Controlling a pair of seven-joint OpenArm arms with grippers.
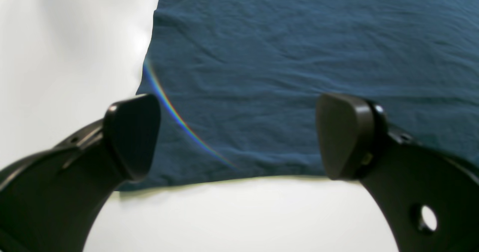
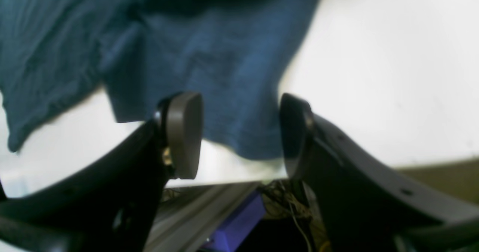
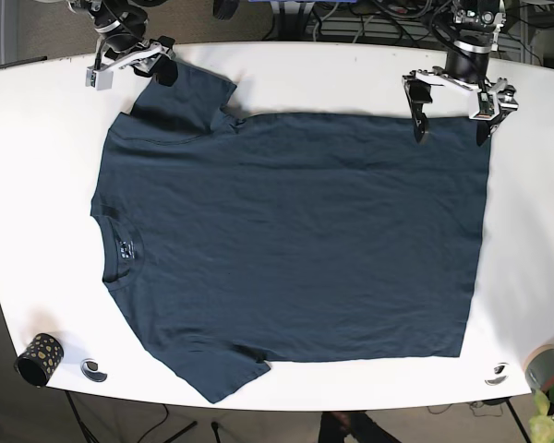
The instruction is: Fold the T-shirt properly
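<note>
The T-shirt's long near edge (image 3: pixel 351 115) is loose between my grippers, so the edge's middle (image 3: pixel 309 114) will drag behind in a bow when I carry the sleeve across.
A dark blue T-shirt (image 3: pixel 295 231) lies spread flat on the white table (image 3: pixel 37 185), collar to my right and hem to my left. My left gripper (image 3: pixel 451 118) is open above the shirt's near hem corner. In the left wrist view its fingers (image 1: pixel 131 136) straddle that corner of the cloth (image 1: pixel 299 57), with the gripper (image 1: pixel 237 137) holding nothing. My right gripper (image 3: pixel 131 69) is open at the near sleeve (image 3: pixel 180 97). In the right wrist view the sleeve (image 2: pixel 224 68) shows between the open fingers (image 2: pixel 183 132) of the gripper (image 2: pixel 239 136), blurred; contact cannot be told.
A black dotted cup (image 3: pixel 39 358) and a small ring (image 3: pixel 92 369) stand at the far right corner. A grey roll (image 3: pixel 547 365) and a small object (image 3: pixel 497 374) sit at the far left corner. The table edge and cables (image 2: pixel 284 203) lie just behind my right gripper.
</note>
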